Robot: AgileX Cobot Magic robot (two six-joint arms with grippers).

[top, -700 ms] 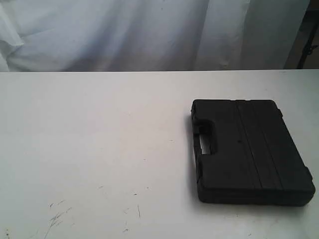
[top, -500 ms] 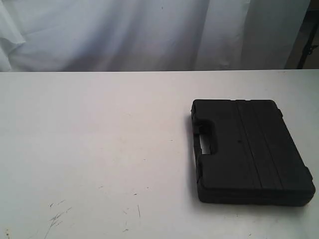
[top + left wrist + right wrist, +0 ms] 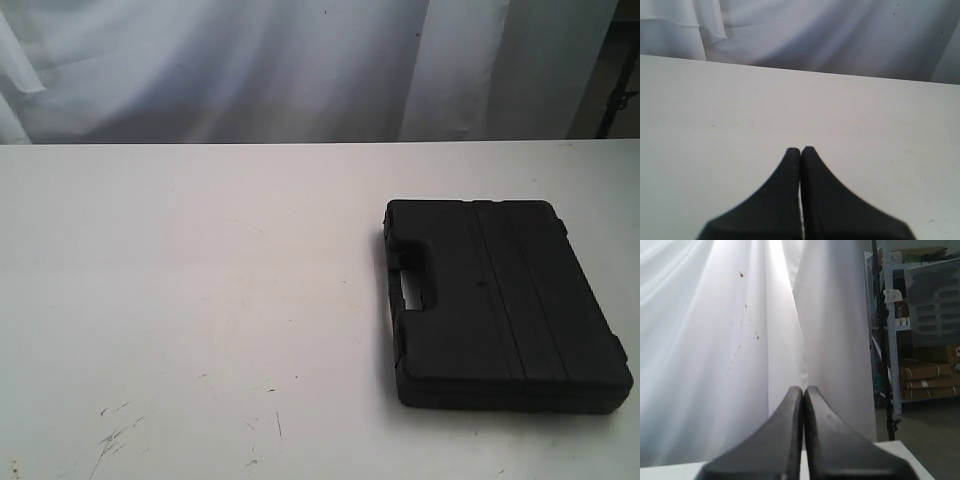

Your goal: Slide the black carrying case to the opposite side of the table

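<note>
The robot's right gripper points at the white curtain (image 3: pixel 782 345), away from the black carrying case, so it should tilt down, open and grab the case's handle (image 3: pixel 397 289).
The black carrying case (image 3: pixel 500 305) lies flat on the right half of the white table (image 3: pixel 200 280), its handle cut-out facing the middle of the table. No arm shows in the exterior view. In the left wrist view my left gripper (image 3: pixel 801 149) is shut with nothing in it, hovering over bare tabletop (image 3: pixel 715 110). My right gripper (image 3: pixel 803 389) is also shut and empty, pointing at the white curtain (image 3: pixel 715 350), with only a strip of table edge (image 3: pixel 900 452) below it. Neither wrist view shows the case.
A white curtain (image 3: pixel 250 70) hangs behind the table's far edge. Dark scratches (image 3: pixel 115 435) mark the near left of the tabletop. Metal shelving with cardboard boxes (image 3: pixel 925 375) stands off to the side, past the curtain.
The case has not moved. The curtain folds behind the table have shifted slightly.
</note>
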